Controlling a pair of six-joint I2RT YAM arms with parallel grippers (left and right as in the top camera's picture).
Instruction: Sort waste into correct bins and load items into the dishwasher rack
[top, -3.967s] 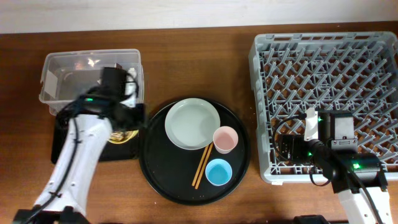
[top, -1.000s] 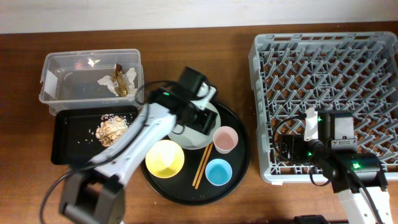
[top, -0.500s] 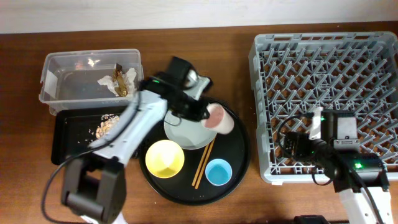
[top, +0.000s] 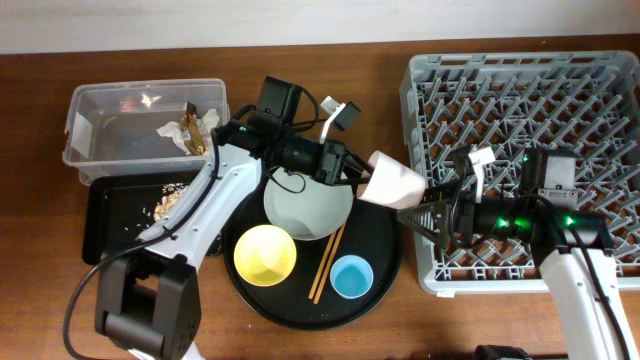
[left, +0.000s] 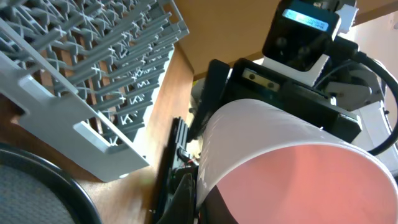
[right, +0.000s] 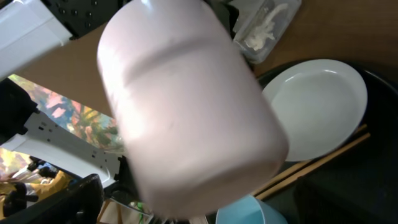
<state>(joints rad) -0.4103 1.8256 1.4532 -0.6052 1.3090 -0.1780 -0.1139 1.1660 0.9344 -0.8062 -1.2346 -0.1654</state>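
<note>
The pink cup (top: 377, 177) is held by its rim in the robot's left gripper, short of the dishwasher rack, so next the right gripper takes hold of its base (top: 412, 192) and loads the cup.
My left gripper (top: 355, 170) is shut on the small pink cup (top: 392, 180) and holds it on its side in the air above the round tray's right edge. My right gripper (top: 420, 213) reaches out from the grey dishwasher rack (top: 520, 100) with its fingers open beside the cup. The cup fills the right wrist view (right: 186, 106) and the left wrist view (left: 280, 162). The pale plate (top: 305, 205), yellow bowl (top: 265, 253), light-blue cup (top: 351, 277) and chopsticks (top: 326, 262) lie on the round tray.
The round black tray (top: 385, 260) lies at the centre. The clear tub (top: 100, 140) at the back left holds the tissue and wrapper (top: 185, 132). The shallow black tray (top: 110, 215) in front of it holds food scraps (top: 170, 205).
My left gripper has carried the pink cup up and right, from beside the plate to the tray's right edge. My right arm has swung left out of the rack up to the cup.
</note>
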